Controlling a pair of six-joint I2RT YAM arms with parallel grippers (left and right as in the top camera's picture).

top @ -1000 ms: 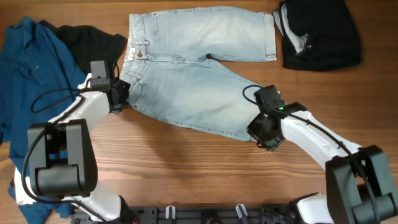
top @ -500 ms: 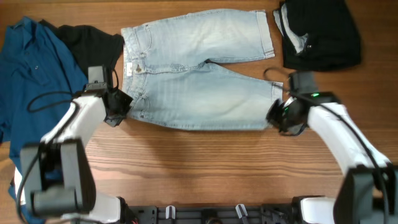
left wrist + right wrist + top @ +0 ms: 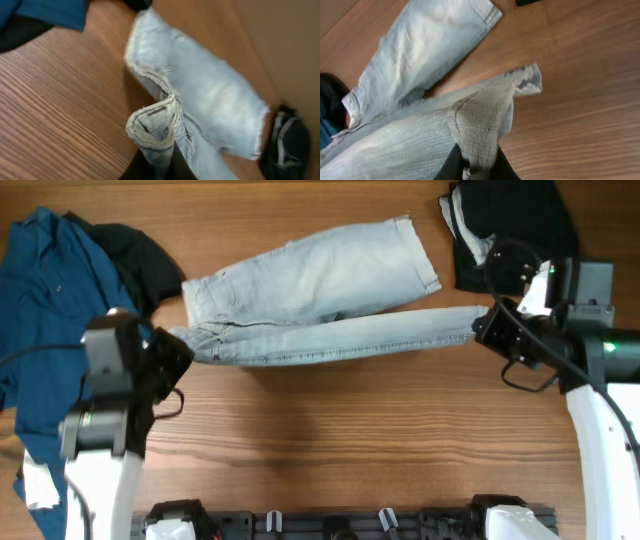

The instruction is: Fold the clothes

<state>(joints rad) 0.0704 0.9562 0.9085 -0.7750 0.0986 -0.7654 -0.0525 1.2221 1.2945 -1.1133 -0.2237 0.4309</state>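
Next, I lay the hem of the near leg (image 3: 345, 340) over the far hem (image 3: 422, 256) with my right gripper while my left gripper pulls the waistband nearer, because the near leg runs crooked to the far leg.
The pale denim shorts (image 3: 310, 290) hang stretched between both arms above the table. My left gripper (image 3: 172, 358) is shut on the waistband end (image 3: 155, 131). My right gripper (image 3: 492, 328) is shut on the hem of the near leg (image 3: 480, 127). That near leg is pulled taut into a narrow band (image 3: 350, 338). The far leg (image 3: 330, 265) lies slanting on the wood behind it. The dark blue shirt (image 3: 45, 300) and a black garment (image 3: 140, 255) lie at the left. Another black garment (image 3: 515, 230) lies at the far right.
Bare brown wood (image 3: 330, 440) fills the front of the table. The blue shirt reaches down the left edge to a white patch (image 3: 38, 488). A black cable (image 3: 505, 260) loops over the right arm near the black garment.
Both arms have lifted and pulled apart, left arm toward the front left, right arm to the right. The near leg has risen off the table and drawn taut; the far leg has tilted.
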